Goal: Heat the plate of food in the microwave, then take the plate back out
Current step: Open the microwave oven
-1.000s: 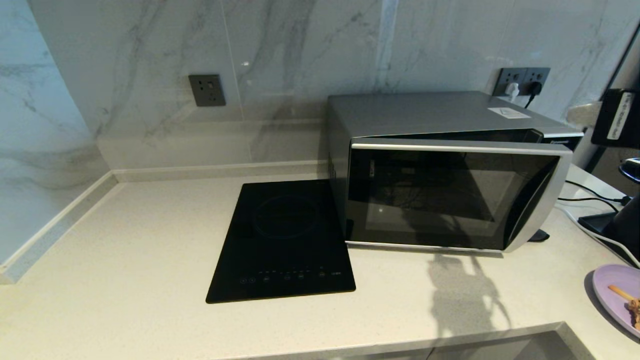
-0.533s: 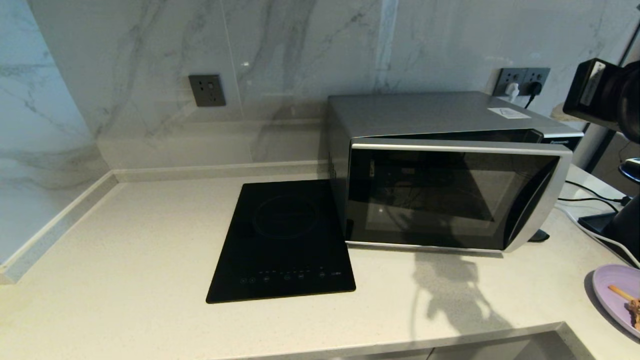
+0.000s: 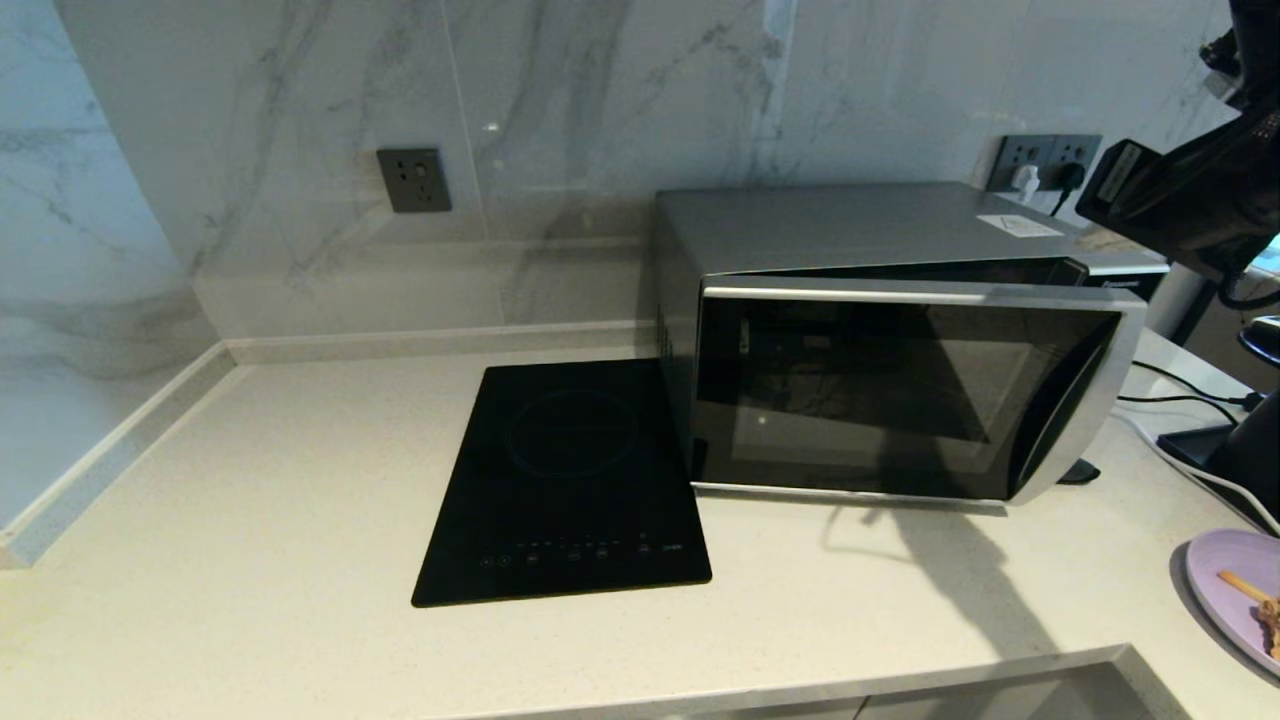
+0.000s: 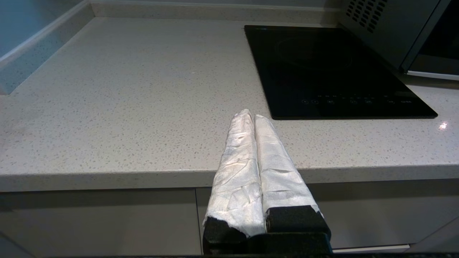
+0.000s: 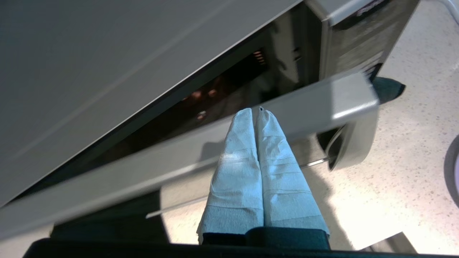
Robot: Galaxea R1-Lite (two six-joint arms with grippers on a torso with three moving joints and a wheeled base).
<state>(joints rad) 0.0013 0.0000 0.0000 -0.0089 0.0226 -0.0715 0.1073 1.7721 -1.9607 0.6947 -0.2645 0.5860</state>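
The microwave door stands only ajar (image 3: 1020,272), and the gap is too narrow for the plate. My closed right gripper should therefore push the door all the way open from behind its loose end (image 3: 1106,284).
The silver microwave (image 3: 900,400) stands at the back right of the counter, its dark glass door (image 3: 890,395) slightly ajar at the handle side. The lavender plate of food (image 3: 1235,590) lies on the counter at the far right, partly cut off by the view's edge. My right arm (image 3: 1170,200) hangs high over the microwave's right end. In the right wrist view my right gripper (image 5: 255,111) is shut and empty, just above the door's top edge (image 5: 315,102), near the curved handle (image 5: 353,143). My left gripper (image 4: 250,115) is shut and empty, parked low before the counter's front edge.
A flat black induction cooktop (image 3: 570,480) lies left of the microwave. Wall sockets (image 3: 414,180) and plugged cables (image 3: 1180,400) sit behind and to the right. A dark object (image 3: 1255,450) stands at the right edge. The counter's front edge (image 4: 107,175) is a step down.
My right arm has risen and swung in from the right edge, toward the space above the microwave's right end. Its shadow on the counter has shifted. Door and plate have not moved.
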